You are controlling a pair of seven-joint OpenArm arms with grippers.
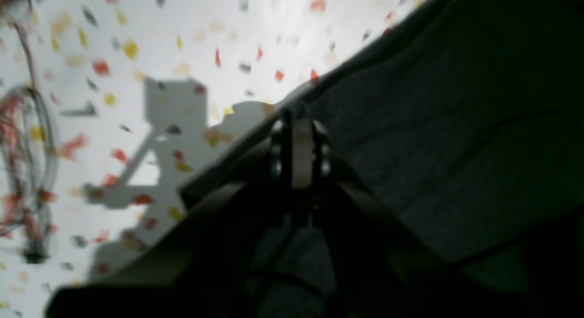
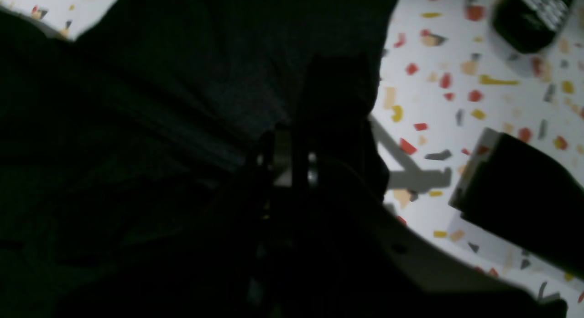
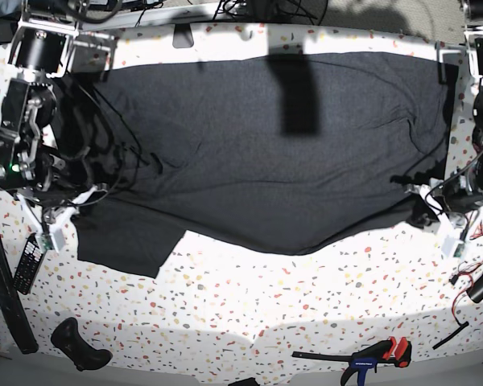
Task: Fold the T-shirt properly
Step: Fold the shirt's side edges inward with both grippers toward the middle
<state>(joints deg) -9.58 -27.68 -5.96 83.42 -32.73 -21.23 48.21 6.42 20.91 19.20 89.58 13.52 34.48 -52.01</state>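
Note:
Next, I pull both grippers back and apart to straighten the T-shirt's far edge (image 3: 299,251) before I open them, because it bulges slack from my left gripper to my right gripper.
The dark charcoal T-shirt (image 3: 258,153) lies spread wide across the speckled table, plain side up, with no print showing. One short sleeve (image 3: 129,237) lies flat at the far right. My left gripper (image 3: 423,205) is at the shirt's far left edge. In the left wrist view it (image 1: 299,122) is shut on the fabric edge (image 1: 433,149), which drapes off to the right. My right gripper (image 3: 84,193) is at the shirt's right edge. In the right wrist view it (image 2: 292,144) is shut in dark fabric (image 2: 182,80) that hides most of the view.
A remote control (image 3: 28,261) and a black strap (image 3: 0,293) lie at the right edge. A black handle (image 3: 80,346) and a red-and-blue clamp (image 3: 370,355) lie near the table's far side. Red cables (image 3: 476,233) hang at the left. The far half of the table (image 3: 266,297) is mostly bare.

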